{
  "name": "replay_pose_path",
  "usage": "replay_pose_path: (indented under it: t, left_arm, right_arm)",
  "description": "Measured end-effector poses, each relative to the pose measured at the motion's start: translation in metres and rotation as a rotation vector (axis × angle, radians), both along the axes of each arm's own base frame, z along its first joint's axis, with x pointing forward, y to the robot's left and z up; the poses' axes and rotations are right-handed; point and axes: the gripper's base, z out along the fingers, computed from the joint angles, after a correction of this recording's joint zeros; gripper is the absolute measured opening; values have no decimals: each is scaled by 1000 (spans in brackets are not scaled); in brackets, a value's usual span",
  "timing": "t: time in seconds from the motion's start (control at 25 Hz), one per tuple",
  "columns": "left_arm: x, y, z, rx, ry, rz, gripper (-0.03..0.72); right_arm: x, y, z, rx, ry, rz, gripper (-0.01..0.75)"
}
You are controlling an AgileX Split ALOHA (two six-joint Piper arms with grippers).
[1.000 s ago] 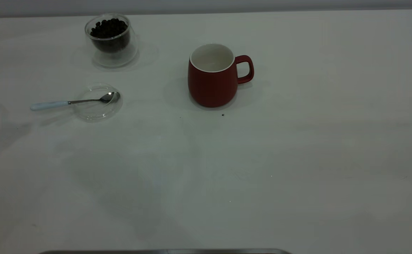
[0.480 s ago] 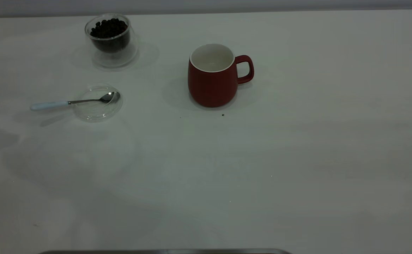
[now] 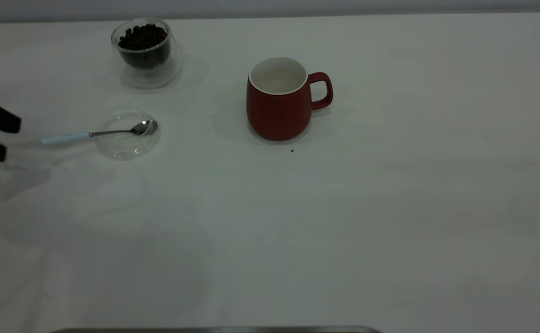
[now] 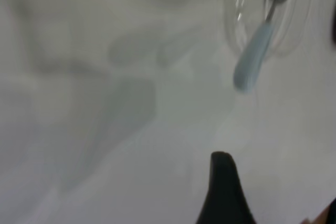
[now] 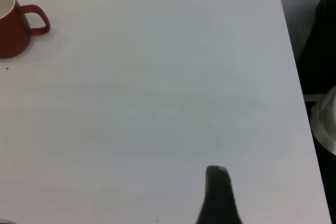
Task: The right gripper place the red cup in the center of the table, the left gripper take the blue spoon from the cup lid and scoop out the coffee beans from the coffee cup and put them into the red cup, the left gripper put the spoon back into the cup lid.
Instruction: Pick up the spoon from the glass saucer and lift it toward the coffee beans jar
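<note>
The blue spoon's bowl (image 3: 143, 127) rests loosely against the glass saucer's far rim (image 3: 127, 135). The glass saucer will slide a little, then stay behind when I lift the spoon.
The red cup (image 3: 279, 99) stands upright and empty near the middle of the table (image 3: 344, 208), handle to the right. The coffee cup (image 3: 146, 53) at the back left holds coffee beans (image 3: 142, 37). In front of it the blue spoon (image 3: 94, 134) rests with its bowl in the cup lid (image 3: 129, 138) and its pale handle sticking out leftward. My left gripper (image 3: 12, 138) comes in at the left edge, open, just short of the handle's end. In the left wrist view, spoon (image 4: 253, 61) and lid (image 4: 294, 24) lie ahead of that gripper (image 4: 278, 182). The right gripper (image 5: 275, 187) hovers open far right of the red cup (image 5: 13, 30).
Tiny dark specks (image 3: 292, 150) lie just in front of the red cup. The table's right edge (image 5: 294, 77) shows in the right wrist view, with a dark object and a metal piece (image 5: 325, 124) beyond it. A grey bar (image 3: 214, 329) runs along the near edge.
The left gripper has come into the exterior view from the left edge, toward the spoon handle. Shadows on the table have shifted. Cups, lid and spoon have not moved.
</note>
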Motion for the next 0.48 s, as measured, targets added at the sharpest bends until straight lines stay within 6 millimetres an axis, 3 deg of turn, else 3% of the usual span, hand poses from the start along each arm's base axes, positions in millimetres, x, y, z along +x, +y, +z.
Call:
replay_pose_path:
  t: [0.48]
  left_arm:
    - [2,-10,-39,-152,-65,103,586]
  right_arm:
    - [0,0,0,0,0,0,590]
